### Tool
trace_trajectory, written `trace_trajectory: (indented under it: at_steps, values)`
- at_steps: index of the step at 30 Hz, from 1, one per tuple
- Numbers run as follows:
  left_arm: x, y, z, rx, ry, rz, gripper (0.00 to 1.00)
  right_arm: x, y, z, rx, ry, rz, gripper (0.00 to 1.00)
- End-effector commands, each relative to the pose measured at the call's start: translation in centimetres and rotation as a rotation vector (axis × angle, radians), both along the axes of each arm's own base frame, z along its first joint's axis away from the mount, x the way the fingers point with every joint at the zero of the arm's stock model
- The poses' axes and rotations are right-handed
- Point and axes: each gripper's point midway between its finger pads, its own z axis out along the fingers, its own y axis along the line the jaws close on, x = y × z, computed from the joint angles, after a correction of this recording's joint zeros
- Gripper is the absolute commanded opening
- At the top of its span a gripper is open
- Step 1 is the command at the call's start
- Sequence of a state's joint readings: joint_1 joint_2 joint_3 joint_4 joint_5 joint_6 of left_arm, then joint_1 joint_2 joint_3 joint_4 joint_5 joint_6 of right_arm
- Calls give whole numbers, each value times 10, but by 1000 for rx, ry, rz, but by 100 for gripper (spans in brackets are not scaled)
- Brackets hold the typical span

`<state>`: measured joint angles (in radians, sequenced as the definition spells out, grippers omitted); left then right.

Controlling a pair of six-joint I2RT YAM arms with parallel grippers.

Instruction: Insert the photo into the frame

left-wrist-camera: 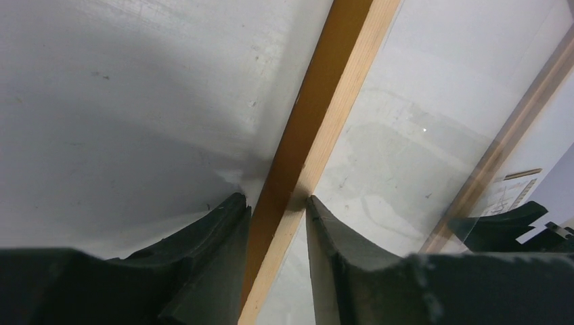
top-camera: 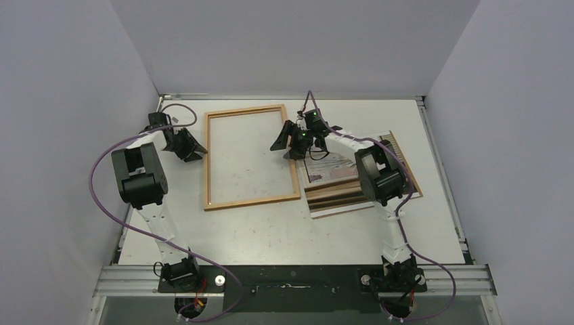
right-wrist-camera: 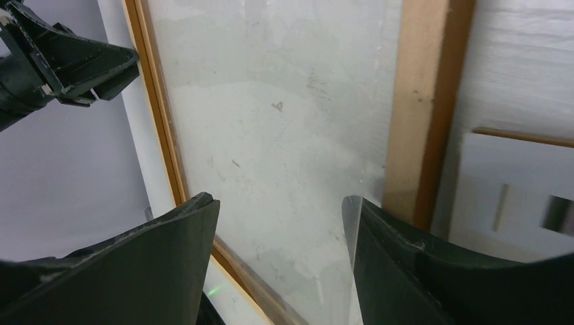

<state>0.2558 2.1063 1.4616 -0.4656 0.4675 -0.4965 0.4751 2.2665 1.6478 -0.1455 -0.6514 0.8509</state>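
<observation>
One finger of my right gripper is hanging over the clear pane (right-wrist-camera: 284, 210) and the other is under the pane's raised right edge, inside the frame's rail. Next, my right gripper moves toward the photo and puts its fingers on both sides of that rail (right-wrist-camera: 423, 149).
The orange-brown wooden frame (top-camera: 252, 198) lies flat in the middle of the table, with a clear pane inside it. My left gripper (top-camera: 194, 151) is at its left rail. In the left wrist view the fingers (left-wrist-camera: 223, 223) straddle that rail (left-wrist-camera: 318, 101) and both tips touch it. My right gripper (top-camera: 287, 139) is open and empty, with a finger under the pane's raised right edge, just inside the right rail (right-wrist-camera: 423, 101). The photo (top-camera: 332, 177) lies face up to the right of the frame, partly hidden under my right arm.
A brown fibreboard backing panel (top-camera: 405, 166) lies under the photo and sticks out at its right. Grey walls close in the table on the left, back and right. The arms' cables loop over the left side and near the right base.
</observation>
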Motion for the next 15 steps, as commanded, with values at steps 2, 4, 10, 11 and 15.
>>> trace_trajectory:
  at_steps: [2,4,10,11,15]
  values:
    - [2,2,9,30,4,-18,40,30,-36,69,-38,-167,-78,68]
    - [1,1,9,30,4,-20,43,31,-44,70,-71,-177,-87,68]
    - [-2,1,9,28,6,-23,49,31,-52,63,-139,-186,-76,67]
    - [-2,1,9,30,6,-26,49,31,-53,61,-151,-188,-76,67]
    - [0,2,8,38,0,-26,52,32,-50,50,-199,-202,-61,67]
